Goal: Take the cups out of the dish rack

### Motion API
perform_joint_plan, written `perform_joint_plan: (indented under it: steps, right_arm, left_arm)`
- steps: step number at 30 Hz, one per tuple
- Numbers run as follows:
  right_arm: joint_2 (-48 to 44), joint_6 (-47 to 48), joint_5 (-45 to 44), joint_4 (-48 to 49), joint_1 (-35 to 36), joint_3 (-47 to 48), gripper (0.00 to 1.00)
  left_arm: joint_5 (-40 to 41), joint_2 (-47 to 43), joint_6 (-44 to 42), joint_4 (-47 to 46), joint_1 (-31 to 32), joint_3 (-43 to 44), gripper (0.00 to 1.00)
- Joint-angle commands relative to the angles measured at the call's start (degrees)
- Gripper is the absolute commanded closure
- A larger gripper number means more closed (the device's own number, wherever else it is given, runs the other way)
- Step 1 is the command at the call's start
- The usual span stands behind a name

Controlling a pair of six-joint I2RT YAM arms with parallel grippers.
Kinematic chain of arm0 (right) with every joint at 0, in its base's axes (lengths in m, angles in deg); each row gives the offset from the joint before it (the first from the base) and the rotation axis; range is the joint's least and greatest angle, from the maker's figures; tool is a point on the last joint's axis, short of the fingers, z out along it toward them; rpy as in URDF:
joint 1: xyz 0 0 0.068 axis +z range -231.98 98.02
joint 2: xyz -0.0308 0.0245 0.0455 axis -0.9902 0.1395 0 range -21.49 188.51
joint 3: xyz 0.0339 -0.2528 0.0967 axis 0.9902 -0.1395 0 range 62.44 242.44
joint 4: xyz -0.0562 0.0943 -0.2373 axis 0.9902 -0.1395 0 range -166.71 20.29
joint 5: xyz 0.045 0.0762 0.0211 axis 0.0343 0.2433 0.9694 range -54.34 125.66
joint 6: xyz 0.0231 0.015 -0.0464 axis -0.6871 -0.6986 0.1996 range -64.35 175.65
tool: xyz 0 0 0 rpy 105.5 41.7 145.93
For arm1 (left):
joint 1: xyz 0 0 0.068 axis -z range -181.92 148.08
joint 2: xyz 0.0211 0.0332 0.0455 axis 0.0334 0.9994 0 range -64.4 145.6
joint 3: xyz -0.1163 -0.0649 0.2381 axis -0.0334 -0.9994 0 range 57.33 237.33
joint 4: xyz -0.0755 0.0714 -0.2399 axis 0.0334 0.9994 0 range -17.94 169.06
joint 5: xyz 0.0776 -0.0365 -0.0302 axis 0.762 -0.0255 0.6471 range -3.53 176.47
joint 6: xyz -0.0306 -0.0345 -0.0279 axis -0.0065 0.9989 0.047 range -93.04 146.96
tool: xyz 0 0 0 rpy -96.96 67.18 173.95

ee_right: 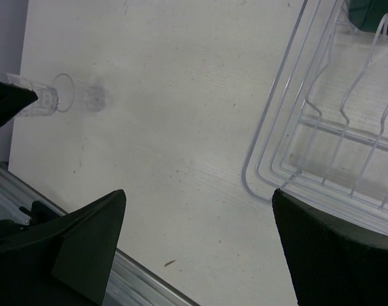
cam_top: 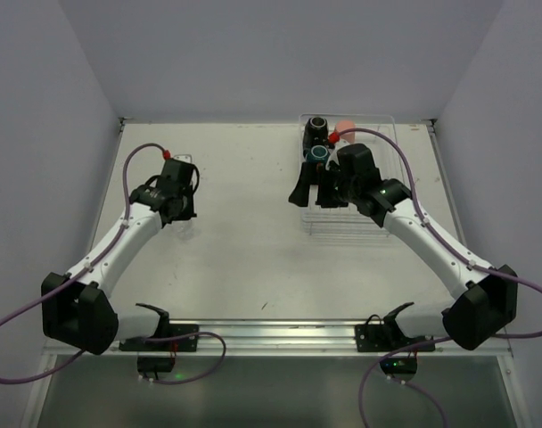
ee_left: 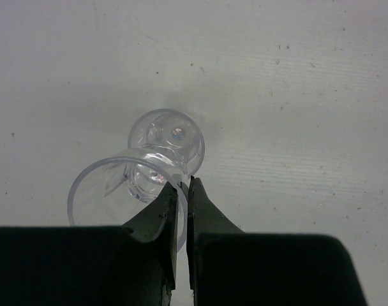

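Note:
I should lift the teal cup [cam_top: 318, 153] out of the dish rack with my right gripper and bring it to my left gripper, because that one is far away.
My left gripper [ee_left: 184, 185] is shut on the rim of a tiny clear cup [ee_left: 117, 194], low over the left of the table [cam_top: 244, 241]. A second clear cup [ee_left: 175, 137] stands just beyond it, touching or nearly so. The white wire dish rack [cam_top: 389, 134] sits at the back right and holds a black cup [cam_top: 317, 124], a dark teal cup [cam_top: 318, 153] and a salmon-pink tumbler [cam_top: 345, 127]. Over the rack's near-left corner [ee_right: 290, 127] my right gripper [ee_right: 198, 192] hangs open and empty. The teal cup [ee_right: 373, 16] shows at that view's top edge.
A metal rail [cam_top: 271, 334] runs along the table's near edge, with both arm bases bolted to it. Grey walls close in the left, right and back sides. Purple cables loop from each arm.

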Motion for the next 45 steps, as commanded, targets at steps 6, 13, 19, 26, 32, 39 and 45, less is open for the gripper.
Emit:
perform_joint_plan:
  steps: [6,13,19,26,32,39,45]
  right_arm:
    - [1.0,1.4,-1.2,0.8,0.1,0.5,0.02]
    - [1.3,1.8,-1.5,1.0,0.1,0.0,0.02]
    - [1.5,2.0,-1.8,1.2,0.1,-0.2,0.02]
    - [3.2,1.7,-2.4,1.2,0.1,0.5,0.02]
    - [5.7,1.8,-6.5,0.3,-0.1,3.2,0.02]
    - [12.8,2.5,-18.4,-5.0,-0.5,12.4,0.02]
    - [23.2,4.3,-28.0,-10.4,-1.5,23.8,0.01]
  left_arm:
    - [-0.4,2.5,-0.2,-4.7,-0.3,0.2,1.0]
    - [-0.6,4.4,-0.2,-6.0,-0.3,0.1,1.0]
    - [0.1,5.5,0.0,-6.6,-0.3,-0.6,1.0]
    - [2.1,6.5,0.3,-6.8,-0.3,-1.1,0.83]
    - [3.0,5.9,0.9,-7.1,-0.3,-1.5,0.68]
    - [2.1,1.9,1.7,-7.4,-0.3,-0.3,0.58]
    - [-6.0,-5.7,1.6,-9.7,0.2,0.3,0.56]
